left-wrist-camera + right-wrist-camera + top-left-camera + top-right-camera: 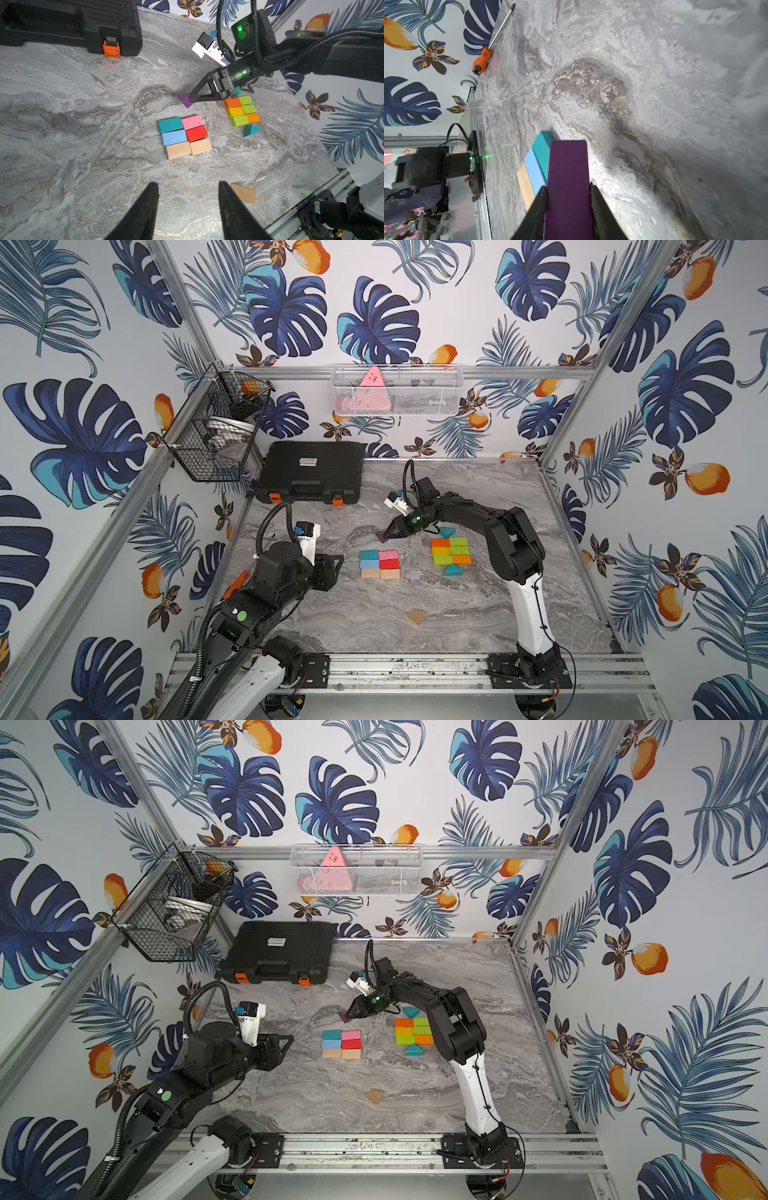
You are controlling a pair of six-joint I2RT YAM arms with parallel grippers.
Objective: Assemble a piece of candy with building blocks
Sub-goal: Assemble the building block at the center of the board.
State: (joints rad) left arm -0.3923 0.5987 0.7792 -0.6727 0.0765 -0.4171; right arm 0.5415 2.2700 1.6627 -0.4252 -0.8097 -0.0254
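The robot's right gripper should carry on moving the purple triangle block toward the teal and pink blocks (pixel 378 552) until it rests close behind them, because the purple triangle block's tip faces them.
My right gripper (pixel 385 535) (pixel 568 185) is shut on a purple triangle block (pixel 380 537) (pixel 185 101) (pixel 568 162), held low over the marble table behind the six-block group. That group (pixel 379 564) (pixel 185 136) lies flat: teal, pink, blue, red and two plain wood rectangles. To its right sits an orange, yellow and green rectangle group (pixel 451 551) (pixel 242 111) with a teal triangle (pixel 453 571) at its near end and another at its far end. A loose plain wood block (pixel 417 616) (pixel 243 193) lies nearer the front. My left gripper (pixel 338 562) (pixel 188 184) hovers open and empty, left of the blocks.
A black tool case (pixel 309 472) stands at the back left. An orange-handled screwdriver (pixel 483 60) lies along the table's left edge. A black wire basket (pixel 216 431) and a white mesh basket (pixel 397 391) hang on the walls. A metal rail (pixel 415 668) runs along the front.
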